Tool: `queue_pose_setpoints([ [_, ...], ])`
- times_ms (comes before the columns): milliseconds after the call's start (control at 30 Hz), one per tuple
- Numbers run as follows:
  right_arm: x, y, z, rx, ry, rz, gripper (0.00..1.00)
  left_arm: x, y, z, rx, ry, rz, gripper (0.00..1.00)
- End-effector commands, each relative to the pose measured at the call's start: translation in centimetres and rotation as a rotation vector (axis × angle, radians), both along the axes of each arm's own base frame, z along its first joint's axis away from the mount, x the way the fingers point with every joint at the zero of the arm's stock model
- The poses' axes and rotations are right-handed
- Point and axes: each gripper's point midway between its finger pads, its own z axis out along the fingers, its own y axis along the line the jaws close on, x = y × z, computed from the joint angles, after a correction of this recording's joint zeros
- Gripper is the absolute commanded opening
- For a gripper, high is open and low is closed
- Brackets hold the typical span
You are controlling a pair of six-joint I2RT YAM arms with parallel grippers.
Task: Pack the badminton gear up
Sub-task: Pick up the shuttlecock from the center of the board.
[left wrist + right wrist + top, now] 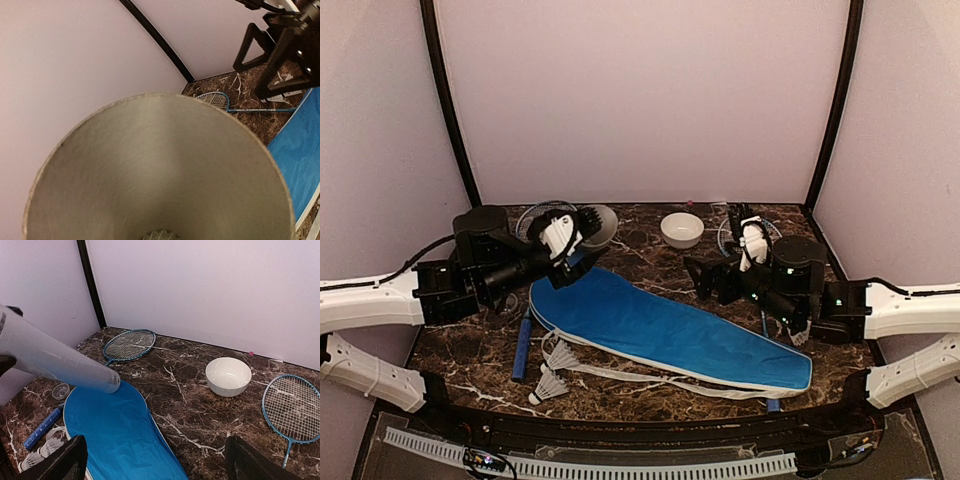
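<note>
The robot's right gripper should keep going to the shuttlecocks (798,336) beside the cover's narrow end until it grips one, since the tube's opening (160,167) has room above its shuttlecock.
My left gripper (563,243) is shut on the long white tube (582,232), holding it tilted above the table's back left. The left wrist view looks down the tube's open mouth (155,170), where a shuttlecock (162,235) sits deep inside; the fingers are hidden. The tube's (55,357) lower end hangs over the tip of the blue racket cover (120,435). Two shuttlecocks (556,370) lie by the cover's (660,325) left edge. One racket (129,344) lies at the back left, another (292,407) at the right. My right gripper (155,465) stands open above the cover, empty.
A small white bowl (682,229) stands at the back middle. A blue racket handle (523,345) lies left of the cover near the shuttlecocks. A small clear cap (61,390) sits on the marble by the left wall. White walls enclose the table on three sides.
</note>
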Motion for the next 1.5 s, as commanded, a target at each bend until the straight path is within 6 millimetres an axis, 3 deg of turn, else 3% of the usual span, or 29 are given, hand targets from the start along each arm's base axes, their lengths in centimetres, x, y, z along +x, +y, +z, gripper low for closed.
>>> queue_pose_setpoints([
  [0,1.0,-1.5,-1.2,-0.021,0.046,-0.103,0.96,-1.7,-0.2,-1.4,0.095,-0.141,0.007,0.39],
  [300,0.7,-3.5,-3.5,-0.053,0.14,-0.171,0.96,-5.1,-1.7,-6.7,0.18,-0.153,-0.083,0.4],
  [400,0.8,-4.4,-4.3,-0.051,0.17,-0.198,0.95,-6.3,-2.1,-7.6,0.194,-0.161,-0.116,0.4],
  [767,1.8,-6.9,-7.2,-0.063,0.29,-0.271,0.95,-10.0,-1.9,-12.6,0.276,-0.222,-0.189,0.41],
  [1300,2.5,-8.5,-10.1,-0.068,0.35,-0.321,0.95,-11.2,-1.5,-16.7,0.377,-0.173,-0.193,0.41],
  [1467,2.9,-10.4,-11.1,-0.085,0.385,-0.394,0.95,-11.1,-1.5,-16.7,0.373,-0.173,-0.173,0.42],
])
